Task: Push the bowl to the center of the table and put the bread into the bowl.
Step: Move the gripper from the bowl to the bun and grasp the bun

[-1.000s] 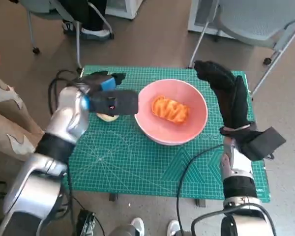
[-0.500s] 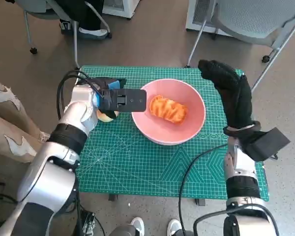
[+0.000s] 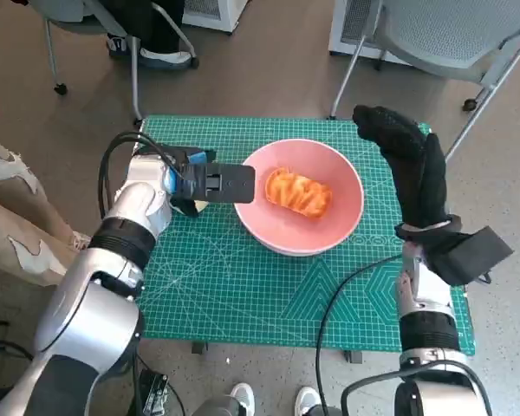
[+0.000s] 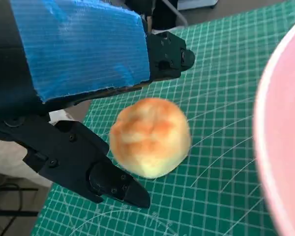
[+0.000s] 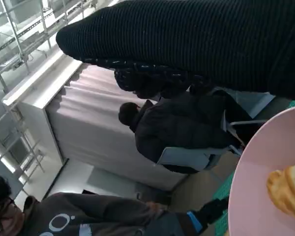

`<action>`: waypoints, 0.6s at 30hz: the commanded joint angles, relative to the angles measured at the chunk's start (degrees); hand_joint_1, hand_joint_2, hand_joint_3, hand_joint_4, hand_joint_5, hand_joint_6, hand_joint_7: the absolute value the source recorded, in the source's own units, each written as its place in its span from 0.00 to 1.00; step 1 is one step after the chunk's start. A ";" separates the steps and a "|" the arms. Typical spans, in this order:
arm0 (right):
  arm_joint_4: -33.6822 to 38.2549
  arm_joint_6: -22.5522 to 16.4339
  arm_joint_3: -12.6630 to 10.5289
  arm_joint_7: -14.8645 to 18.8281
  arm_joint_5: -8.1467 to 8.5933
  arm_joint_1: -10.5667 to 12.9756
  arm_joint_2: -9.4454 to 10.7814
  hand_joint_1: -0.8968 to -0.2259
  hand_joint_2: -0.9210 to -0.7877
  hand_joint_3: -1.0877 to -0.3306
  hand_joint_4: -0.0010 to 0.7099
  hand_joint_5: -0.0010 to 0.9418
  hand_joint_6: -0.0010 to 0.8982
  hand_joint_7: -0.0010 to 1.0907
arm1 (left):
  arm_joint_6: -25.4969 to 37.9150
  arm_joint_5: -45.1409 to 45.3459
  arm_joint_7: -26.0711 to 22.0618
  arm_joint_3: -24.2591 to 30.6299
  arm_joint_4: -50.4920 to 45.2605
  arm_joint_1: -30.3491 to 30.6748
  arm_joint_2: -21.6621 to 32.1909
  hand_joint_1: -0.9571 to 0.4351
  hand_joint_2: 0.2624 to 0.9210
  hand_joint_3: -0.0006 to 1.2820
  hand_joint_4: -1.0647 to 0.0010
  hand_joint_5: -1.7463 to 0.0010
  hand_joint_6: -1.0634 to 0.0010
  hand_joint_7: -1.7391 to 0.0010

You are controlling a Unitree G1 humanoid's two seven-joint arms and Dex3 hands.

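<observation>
I expect the round bun (image 4: 150, 137) to come to rest against the pastry when I drop it into the pink bowl, because the bowl has an open, curved bottom next to the orange pastry (image 3: 288, 226).
A pink bowl (image 3: 325, 232) sits near the middle of the green mat (image 3: 243, 286), with an orange pastry (image 3: 299, 192) lying inside it. Left of the bowl a round pale bun (image 4: 150, 136) lies on the mat. My left hand (image 3: 193, 178) hovers over it, black fingers (image 4: 105, 179) spread on both sides of the bun with gaps showing. In the head view only a sliver of the bun (image 3: 196, 205) shows under the hand. My gloved right hand (image 3: 407, 160) stands raised just beyond the bowl's right rim, holding nothing.
Grey chairs (image 3: 451, 35) stand behind the table, one close to its far right corner. A person's leg (image 3: 9, 217) is at the left, and seated people (image 5: 182, 132) show in the right wrist view. The bowl's rim (image 4: 280, 123) lies close to the bun.
My left elbow has swung inward and the left hand has settled lower over the bun, hiding most of it. Bowl, pastry and right hand stay in place.
</observation>
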 commanded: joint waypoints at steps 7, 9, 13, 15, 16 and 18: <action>0.24 0.34 0.20 -0.59 -0.70 1.54 -0.26 0.38 0.00 0.29 0.21 0.00 0.00 0.42 | -0.70 1.13 1.89 -1.67 2.31 -1.73 0.00 0.40 0.61 0.00 1.00 1.00 0.93 1.00; 0.28 0.31 0.16 -0.48 -0.63 1.54 -0.29 0.38 0.00 0.29 0.21 0.00 0.00 0.42 | -0.68 1.32 2.28 -1.80 2.67 -1.60 -0.02 0.39 0.61 0.00 1.00 1.00 0.93 1.00; 0.26 0.31 0.11 -0.28 -0.49 1.61 -0.35 0.38 0.00 0.29 0.21 0.00 0.00 0.42 | -0.66 1.65 3.00 -1.94 3.17 -1.35 -0.07 0.39 0.61 0.00 1.00 1.00 0.93 1.00; 0.25 0.42 0.04 -0.10 -0.31 1.64 -0.41 0.37 0.00 0.29 0.21 0.00 0.00 0.42 | -0.55 1.65 3.36 -1.95 3.40 -1.24 -0.21 0.39 0.61 0.00 1.00 1.00 0.93 1.00; 0.12 0.48 0.02 -0.02 -0.22 1.72 -0.44 0.37 0.00 0.29 0.21 0.00 0.00 0.42 | -0.46 1.61 3.55 -1.92 3.49 -1.18 -0.30 0.38 0.61 0.00 1.00 1.00 0.93 1.00; -0.13 0.60 0.00 0.07 -0.10 1.88 -0.50 0.37 0.00 0.29 0.21 0.00 0.00 0.42 | -0.29 1.54 3.88 -1.86 3.65 -1.08 -0.48 0.38 0.61 0.00 1.00 1.00 0.93 1.00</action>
